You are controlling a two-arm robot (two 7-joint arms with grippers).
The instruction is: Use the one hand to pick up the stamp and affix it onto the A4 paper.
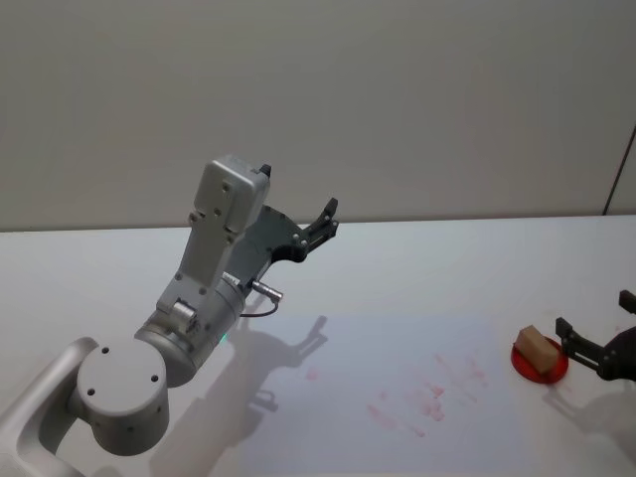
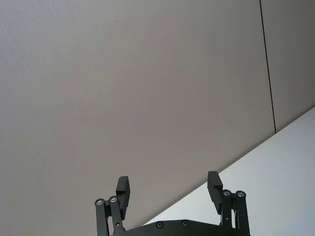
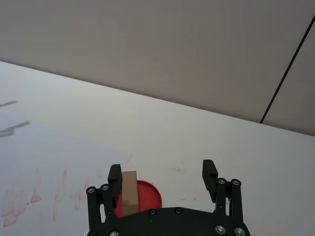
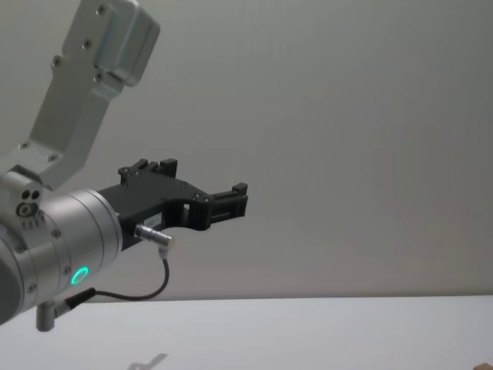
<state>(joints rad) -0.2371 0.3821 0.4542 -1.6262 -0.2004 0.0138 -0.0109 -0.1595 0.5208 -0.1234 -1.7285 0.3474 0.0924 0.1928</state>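
Note:
The tan-brown stamp [image 3: 130,193] just stands on the wider round red ink pad [image 3: 150,197], so the stamp will come away and the ink pad will stay behind when the robot lifts.
The tan-brown stamp [image 1: 538,347] stands on a round red ink pad [image 1: 542,369] at the table's right side. My right gripper [image 1: 594,316] is open just to the right of it. In the right wrist view the stamp [image 3: 129,194] stands close by one finger of that gripper [image 3: 162,176], with nothing gripped. The A4 paper [image 1: 358,368] lies flat in the middle of the table, with faint red marks [image 1: 437,390] on it. My left gripper [image 1: 296,195] is raised high above the table's left half, open and empty, facing the wall [image 2: 170,184].
The white table [image 1: 447,258] runs back to a plain grey wall. My left arm's large grey links [image 1: 214,268] and round base [image 1: 119,393] fill the near left. The left arm casts a shadow on the paper's left part [image 1: 288,348].

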